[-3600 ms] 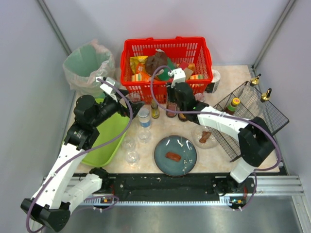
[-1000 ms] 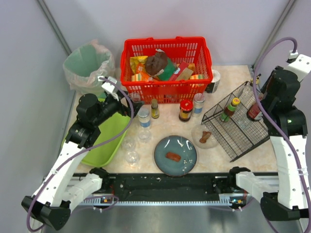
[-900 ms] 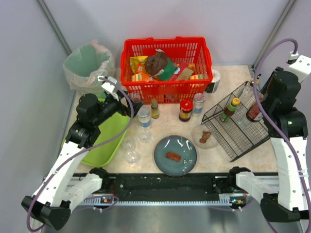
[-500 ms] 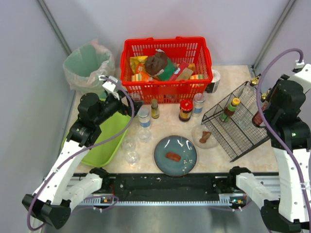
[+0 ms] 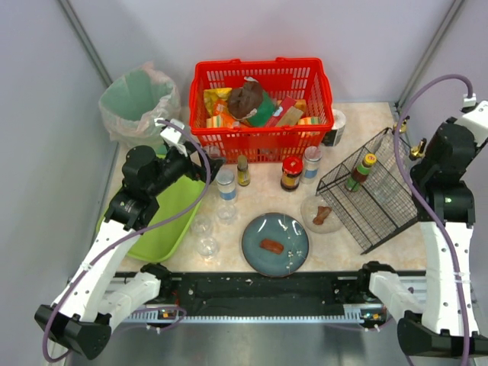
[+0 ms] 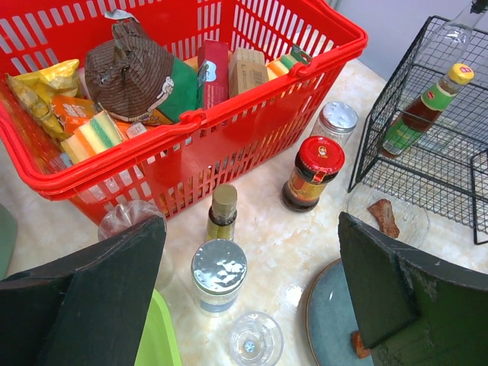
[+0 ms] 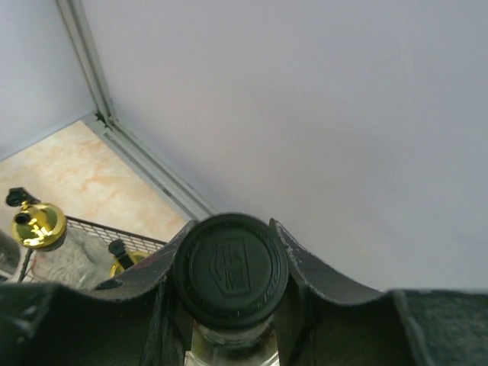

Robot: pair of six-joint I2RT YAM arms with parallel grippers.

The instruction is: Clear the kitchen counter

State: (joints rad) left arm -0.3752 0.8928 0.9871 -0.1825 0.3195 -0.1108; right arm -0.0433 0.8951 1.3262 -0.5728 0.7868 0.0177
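The glass bottle hangs upright by its cap [image 7: 231,273], clear of the gold-capped bottles. My right gripper should now lower it into the wire rack [image 5: 412,200] until it stands.
The kitchen counter [image 5: 263,204] is pale marble-patterned stone and also shows in the left wrist view [image 6: 286,244]. My right gripper [image 7: 231,263] is shut on a glass bottle with a black cap [image 7: 230,271]. In the top view my right arm [image 5: 450,156] hides it, high over the right end of the wire rack [image 5: 374,194]. My left gripper [image 6: 252,244] is open and empty. It hovers above a silver-lidded jar [image 6: 219,276] and a small olive-capped bottle [image 6: 221,213], in front of the red basket [image 6: 191,122].
On the counter are a red-lidded jar [image 5: 291,172], a silver-lidded jar [image 5: 311,162], four glasses [image 5: 201,225], a blue plate [image 5: 275,244] and a glass dish [image 5: 322,215]. The rack holds a yellow-capped bottle [image 5: 358,172]. A green tray [image 5: 164,217] and bin [image 5: 139,103] are on the left.
My right arm left the jars by the basket with a dark bottle, carried it right over the rack and rose; the bottle is now hidden under it. The left arm barely moved.
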